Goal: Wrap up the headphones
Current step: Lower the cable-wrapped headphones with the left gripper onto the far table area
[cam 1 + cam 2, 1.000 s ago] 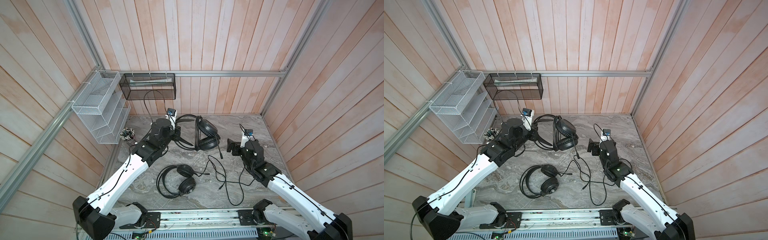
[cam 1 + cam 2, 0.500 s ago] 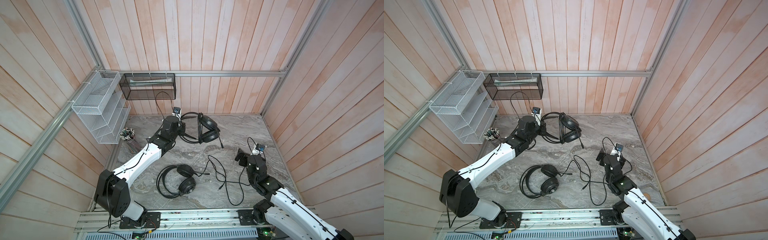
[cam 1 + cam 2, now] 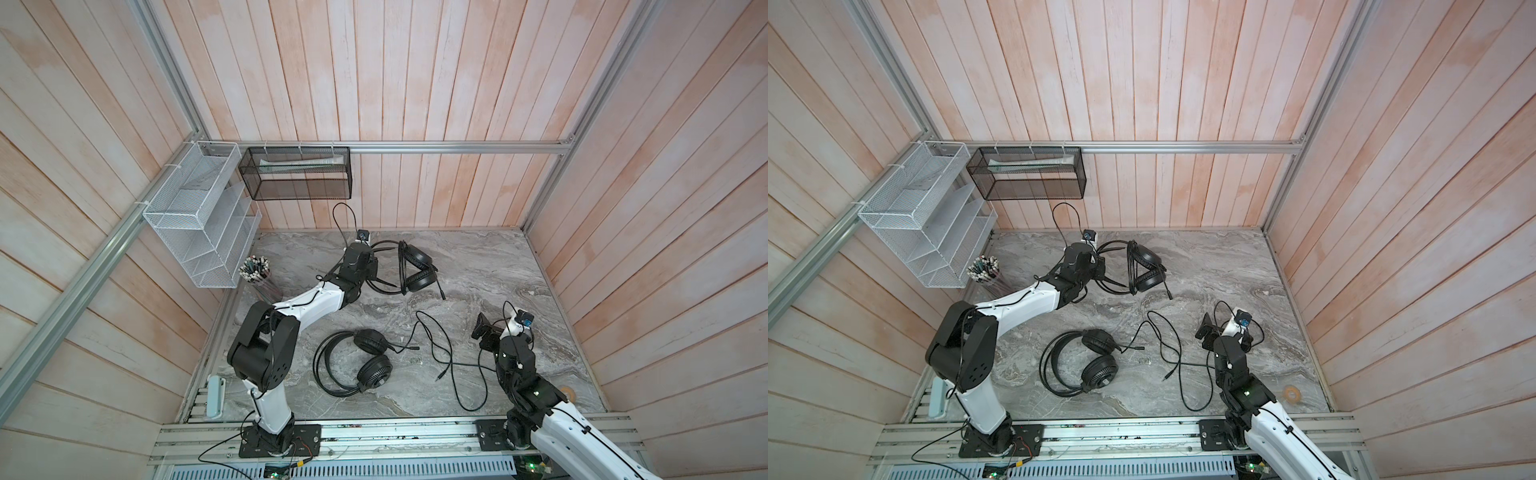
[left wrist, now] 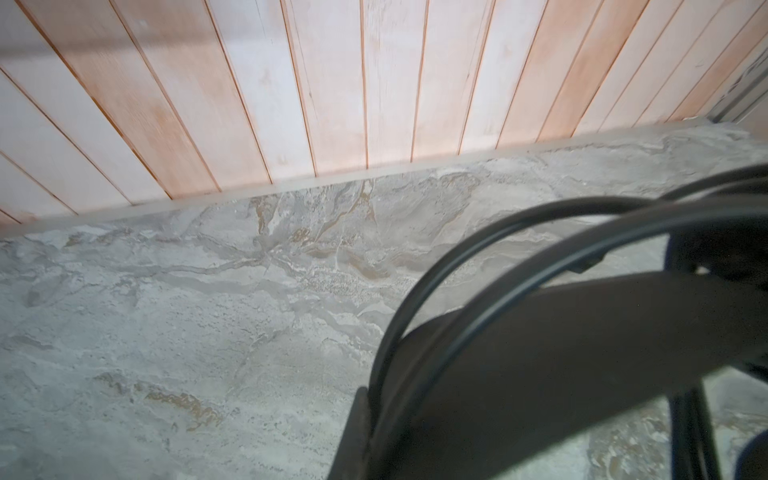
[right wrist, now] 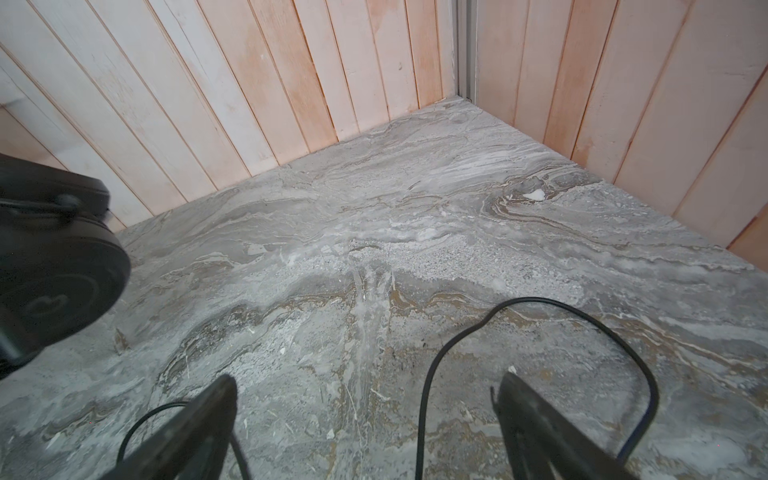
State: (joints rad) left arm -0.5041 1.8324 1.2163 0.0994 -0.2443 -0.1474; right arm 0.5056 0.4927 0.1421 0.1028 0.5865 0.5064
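The headphones in my left gripper [image 3: 419, 267] hang over clear tabletop [image 3: 417, 299], behind the front pair, so I should keep bringing them down until their ear cups rest there, then let go.
One pair of headphones [image 3: 415, 270] stands at the back of the table, its thin wire headband [image 4: 457, 257] and wide strap [image 4: 561, 353] filling the left wrist view. My left gripper [image 3: 376, 266] is shut on that headband; one dark finger [image 4: 355, 436] shows beside it. A second pair [image 3: 365, 365] lies flat near the front. A long thin black cable [image 3: 440, 353] lies in loops between this pair and my right gripper [image 3: 482, 332]. That gripper hangs open over the table with a cable loop [image 5: 428, 374] lying between its fingers [image 5: 532, 424], nothing held.
A white wire rack [image 3: 199, 232] and a black mesh basket [image 3: 299, 178] hang on the back left walls. A cup of pens [image 3: 255, 268] stands below the rack. A tape roll [image 3: 567, 392] lies front right. Walls close the table on three sides.
My left gripper has carried the held headphones away from the middle toward the back wall and lower. My right arm has drawn back toward the front right, still open.
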